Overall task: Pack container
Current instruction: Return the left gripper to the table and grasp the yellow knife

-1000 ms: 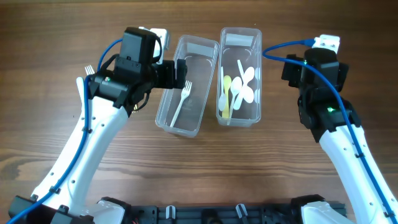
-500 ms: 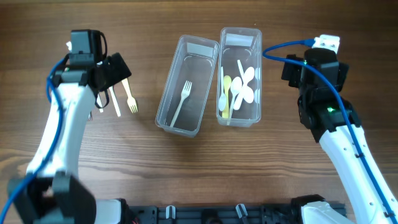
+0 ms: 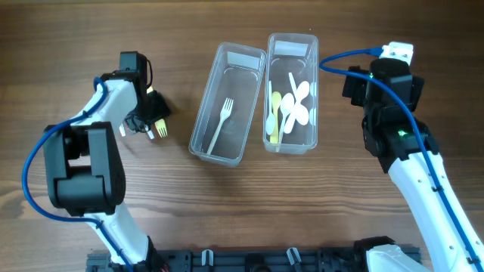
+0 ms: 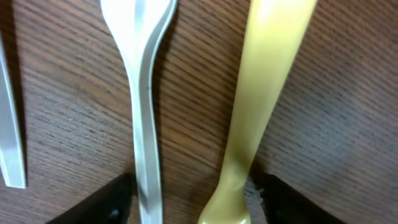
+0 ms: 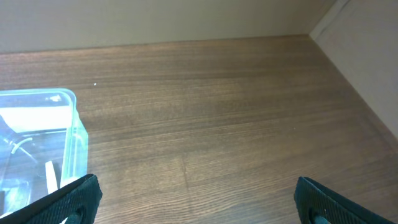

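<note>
The white handle (image 4: 145, 143) and the yellow handle are both between my left gripper's fingers, so I should lift, move over and close on just the yellow fork (image 4: 247, 124).
Two clear containers stand mid-table. The left container (image 3: 198, 140) holds one white fork (image 3: 221, 121); the right container (image 3: 314, 91) holds several white and yellow spoons (image 3: 299, 106). My left gripper (image 3: 150, 119) is down on the table at the far left, over loose cutlery, with a yellow fork (image 3: 161, 130) poking out beside it. In the left wrist view its jaws (image 4: 193, 208) stand open around a white handle (image 4: 146, 124) and a yellow handle (image 4: 261, 93) lying side by side. My right gripper (image 5: 199, 199) hangs open and empty to the right of the containers.
Another white utensil (image 4: 9, 137) lies at the left edge of the left wrist view. A corner of the right container (image 5: 71, 143) shows in the right wrist view, with bare wood beyond it. A wall edge runs at the far right (image 5: 348, 18).
My left arm swung from the left container out to the loose cutlery at the far left and lowered onto it, its jaws narrowing. The white fork stayed in the container. The right arm has not moved.
</note>
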`<move>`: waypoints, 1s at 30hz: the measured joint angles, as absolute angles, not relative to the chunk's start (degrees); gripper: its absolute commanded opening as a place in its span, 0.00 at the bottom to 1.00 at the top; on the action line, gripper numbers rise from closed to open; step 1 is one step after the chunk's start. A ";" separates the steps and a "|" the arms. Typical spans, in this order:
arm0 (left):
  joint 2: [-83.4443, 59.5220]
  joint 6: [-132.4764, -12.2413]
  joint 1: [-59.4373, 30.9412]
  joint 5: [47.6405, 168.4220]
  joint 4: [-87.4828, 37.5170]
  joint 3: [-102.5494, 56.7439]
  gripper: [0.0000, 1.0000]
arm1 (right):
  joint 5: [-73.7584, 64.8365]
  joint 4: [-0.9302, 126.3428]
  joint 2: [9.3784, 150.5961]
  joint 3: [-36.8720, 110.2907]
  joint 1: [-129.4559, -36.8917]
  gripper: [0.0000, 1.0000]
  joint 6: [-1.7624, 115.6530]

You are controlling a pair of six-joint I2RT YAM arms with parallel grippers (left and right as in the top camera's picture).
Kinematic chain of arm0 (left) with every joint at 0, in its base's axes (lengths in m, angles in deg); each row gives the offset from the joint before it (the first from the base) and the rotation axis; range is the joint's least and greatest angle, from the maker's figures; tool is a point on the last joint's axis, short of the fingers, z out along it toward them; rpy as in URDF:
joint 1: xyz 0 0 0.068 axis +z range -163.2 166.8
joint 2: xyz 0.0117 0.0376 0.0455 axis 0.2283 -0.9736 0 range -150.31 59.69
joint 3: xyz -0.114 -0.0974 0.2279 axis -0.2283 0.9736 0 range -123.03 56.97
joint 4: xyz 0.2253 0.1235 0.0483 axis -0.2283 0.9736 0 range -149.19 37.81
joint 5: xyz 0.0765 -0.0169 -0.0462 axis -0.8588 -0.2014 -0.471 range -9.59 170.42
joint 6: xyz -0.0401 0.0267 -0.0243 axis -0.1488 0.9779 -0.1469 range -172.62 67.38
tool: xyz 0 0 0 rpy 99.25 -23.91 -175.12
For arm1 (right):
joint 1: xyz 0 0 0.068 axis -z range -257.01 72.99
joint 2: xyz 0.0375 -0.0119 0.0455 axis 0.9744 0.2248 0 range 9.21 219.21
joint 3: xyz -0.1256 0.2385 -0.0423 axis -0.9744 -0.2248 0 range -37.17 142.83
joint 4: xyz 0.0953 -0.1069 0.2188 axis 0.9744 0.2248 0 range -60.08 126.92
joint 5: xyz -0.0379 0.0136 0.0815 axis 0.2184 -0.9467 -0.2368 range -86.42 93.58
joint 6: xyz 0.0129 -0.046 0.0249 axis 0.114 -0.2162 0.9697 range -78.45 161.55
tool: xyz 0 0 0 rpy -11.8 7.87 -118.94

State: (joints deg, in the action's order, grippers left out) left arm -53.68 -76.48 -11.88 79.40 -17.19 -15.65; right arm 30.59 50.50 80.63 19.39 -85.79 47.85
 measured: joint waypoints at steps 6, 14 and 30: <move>-53.76 -76.98 -11.75 86.33 -15.70 -15.73 0.04 | 30.61 50.48 80.63 19.39 -85.81 1.00 47.85; -53.68 -76.98 -11.75 88.08 -15.42 -15.71 0.10 | 30.59 50.50 80.63 19.39 -85.79 1.00 47.85; -48.74 -76.68 -11.90 86.26 -14.26 -15.60 0.71 | 30.59 50.50 80.61 19.39 -85.81 1.00 47.85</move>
